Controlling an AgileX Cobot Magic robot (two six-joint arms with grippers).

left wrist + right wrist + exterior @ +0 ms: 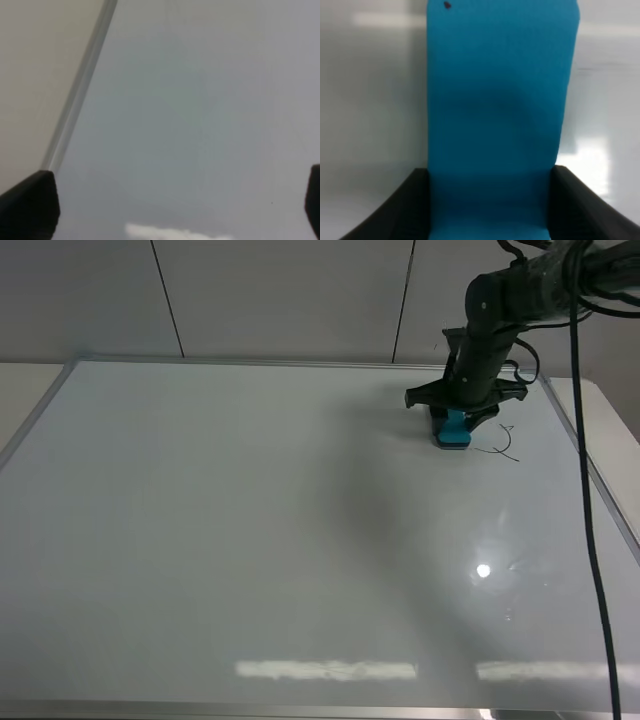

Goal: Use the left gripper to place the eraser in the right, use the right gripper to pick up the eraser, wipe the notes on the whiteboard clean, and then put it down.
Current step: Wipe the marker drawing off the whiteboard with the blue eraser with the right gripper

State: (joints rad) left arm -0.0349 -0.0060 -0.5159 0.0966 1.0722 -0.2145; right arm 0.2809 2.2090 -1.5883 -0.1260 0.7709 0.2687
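Observation:
A thin remnant of the black notes point(505, 446) sits by the eraser, so my right gripper should wipe the eraser back across it toward the board's silver frame point(566, 427).
The large whiteboard point(250, 540) fills the exterior high view. My right gripper point(455, 425) is shut on the teal-blue eraser point(452, 430) and presses it down on the board at the far right. In the right wrist view the eraser point(500, 115) fills the frame between the two black fingers point(400, 210). A thin remnant of the black notes point(503, 443) lies just right of the eraser. My left gripper point(175, 200) is open and empty over the board point(200, 100), near its silver frame point(80, 90); it is out of the exterior high view.
The right arm point(500, 310) reaches in from the top right with a black cable point(585, 490) hanging down across the board's right side. The board's silver frame point(40, 405) borders a pale table. Grey wall panels stand behind.

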